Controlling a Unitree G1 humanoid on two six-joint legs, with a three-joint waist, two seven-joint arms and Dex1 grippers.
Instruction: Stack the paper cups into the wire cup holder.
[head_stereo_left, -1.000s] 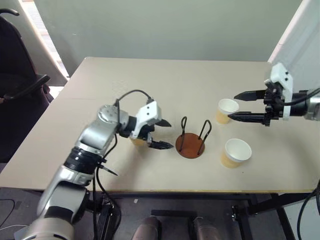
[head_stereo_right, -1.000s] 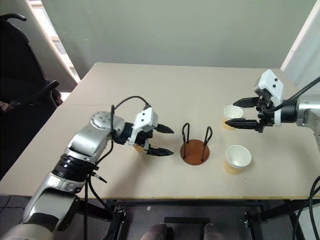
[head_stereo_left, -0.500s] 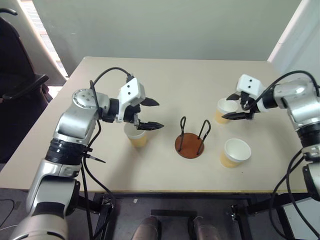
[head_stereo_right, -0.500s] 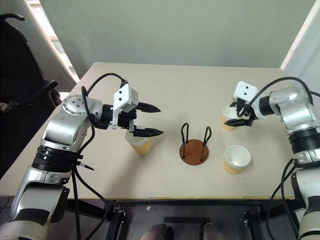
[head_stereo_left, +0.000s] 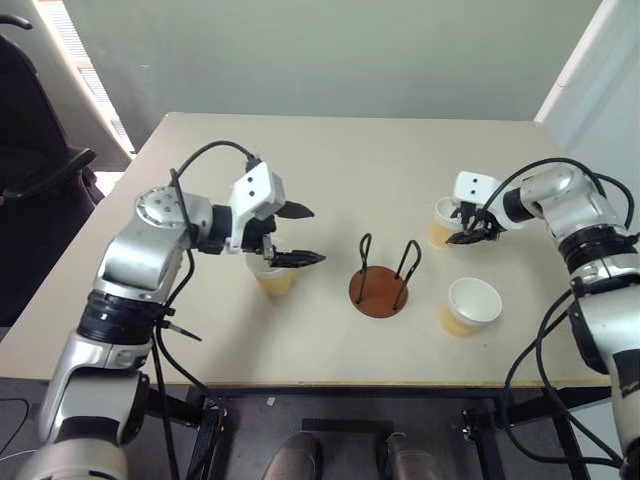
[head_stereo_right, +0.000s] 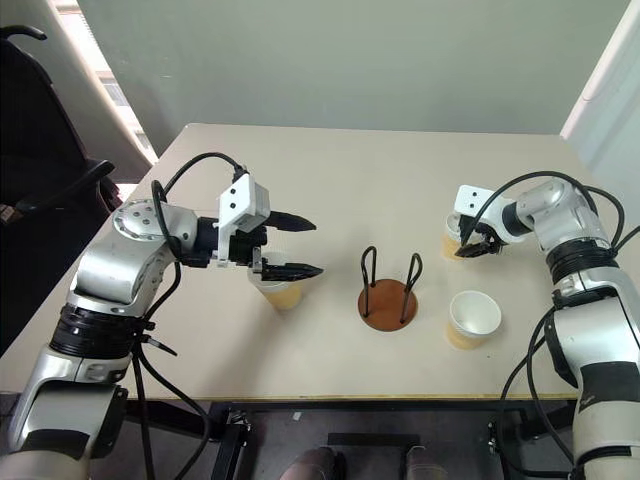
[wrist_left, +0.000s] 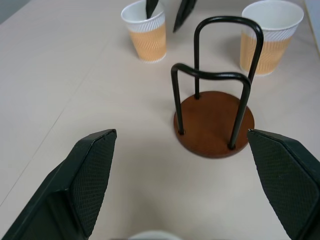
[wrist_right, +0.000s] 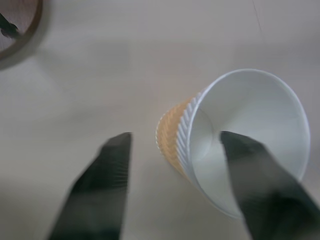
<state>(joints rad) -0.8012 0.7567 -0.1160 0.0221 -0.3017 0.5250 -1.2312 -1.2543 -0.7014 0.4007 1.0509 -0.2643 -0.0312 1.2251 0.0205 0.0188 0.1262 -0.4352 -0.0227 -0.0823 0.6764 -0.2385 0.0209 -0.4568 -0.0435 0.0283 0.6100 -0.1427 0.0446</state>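
The cup (head_stereo_left: 271, 276) below my left gripper will slide down into another cup almost to its rim when I stack it, because paper cups taper (head_stereo_left: 461, 318) toward their bases.
Three tan ribbed paper cups stand on the beige table (head_stereo_left: 350, 160). One cup (head_stereo_left: 273, 279) is just below my left gripper (head_stereo_left: 314, 235), which hovers open and points at the wire cup holder (head_stereo_left: 383, 284), a brown disc with two black wire loops. The far right cup (head_stereo_left: 441, 222) has my right gripper (head_stereo_left: 457, 228) at its rim. One finger (wrist_right: 255, 185) is inside the cup and the other finger (wrist_right: 102, 190) is outside, a gap still showing beside the wall. The third cup (head_stereo_left: 470, 305) stands free, nearer the front edge.
A dark chair (head_stereo_left: 40, 170) stands off the table's left side. The holder sits mid-table between the left cup and the two right cups. The table's front edge runs close below the holder and the third cup.
My right gripper swung in from the right and came down onto the far right cup's rim, its fingers narrowing. My left gripper moved up, back and to the left, uncovering the left cup.
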